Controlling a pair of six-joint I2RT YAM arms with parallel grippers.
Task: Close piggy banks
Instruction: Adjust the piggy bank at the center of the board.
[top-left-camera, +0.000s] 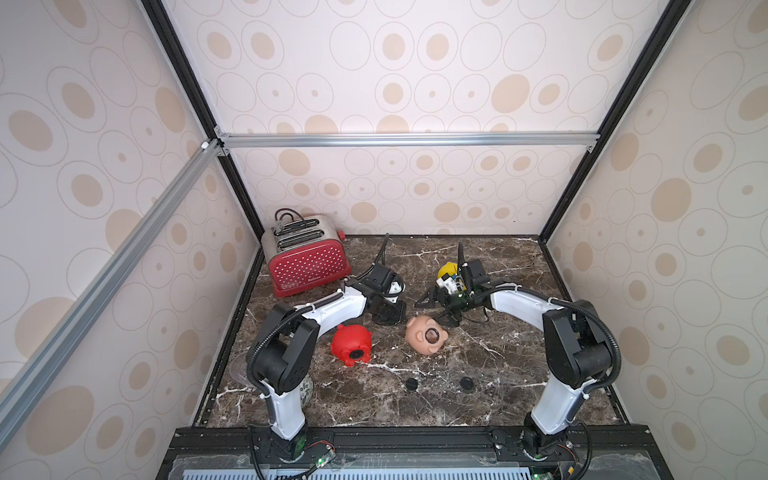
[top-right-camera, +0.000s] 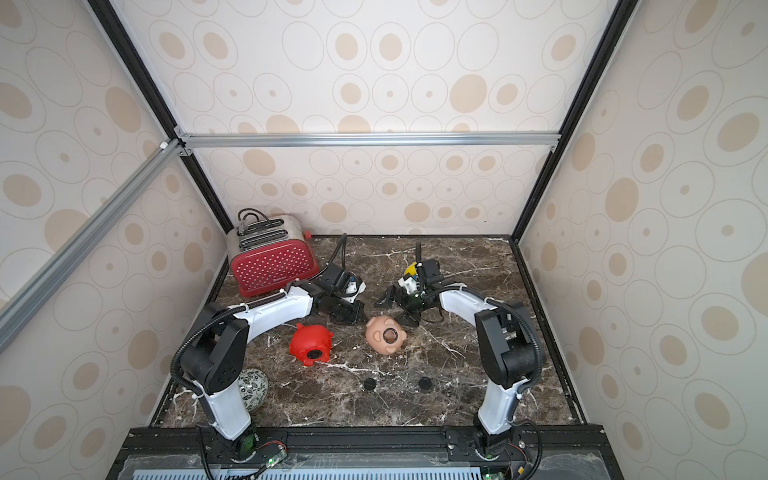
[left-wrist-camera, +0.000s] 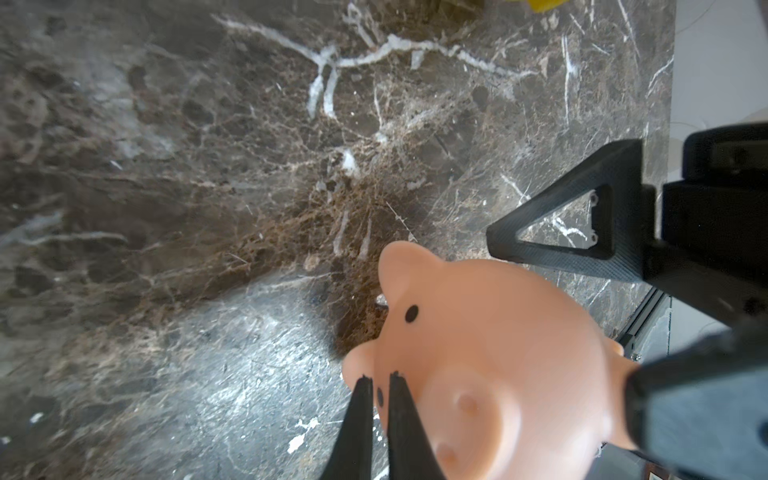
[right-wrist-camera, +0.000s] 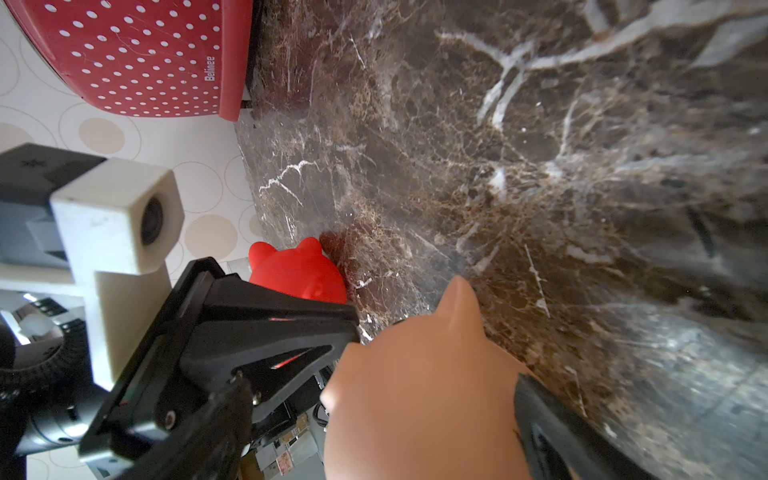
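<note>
The peach-pink piggy bank's belly hole (top-left-camera: 432, 334) tilts away from the robot's left gripper, so the robot should back off and then steady the piggy bank's face (top-left-camera: 412, 331) opposite its right gripper.
The peach-pink piggy bank (top-left-camera: 420, 328) lies mid-table with its round belly hole up. My left gripper (top-left-camera: 392, 318) is shut just left of it, its tips (left-wrist-camera: 380, 378) over the pig's face (left-wrist-camera: 498, 353) with nothing between them. My right gripper (top-left-camera: 439, 309) is open just behind the pig, which fills the wide gap between its jaws in the right wrist view (right-wrist-camera: 378, 382). The red piggy bank (top-left-camera: 351, 344) lies on its side left of the peach one, hole toward the front. The yellow piggy bank (top-left-camera: 448, 269) is mostly hidden behind the right wrist.
Two small black round caps (top-left-camera: 412, 383) (top-left-camera: 467, 382) lie on the marble table (top-left-camera: 519, 353) in front of the pigs. A red polka-dot toaster (top-left-camera: 307, 262) stands at the back left. A black-and-white patterned ball (top-right-camera: 253, 388) sits behind the left arm's base. Patterned walls close three sides.
</note>
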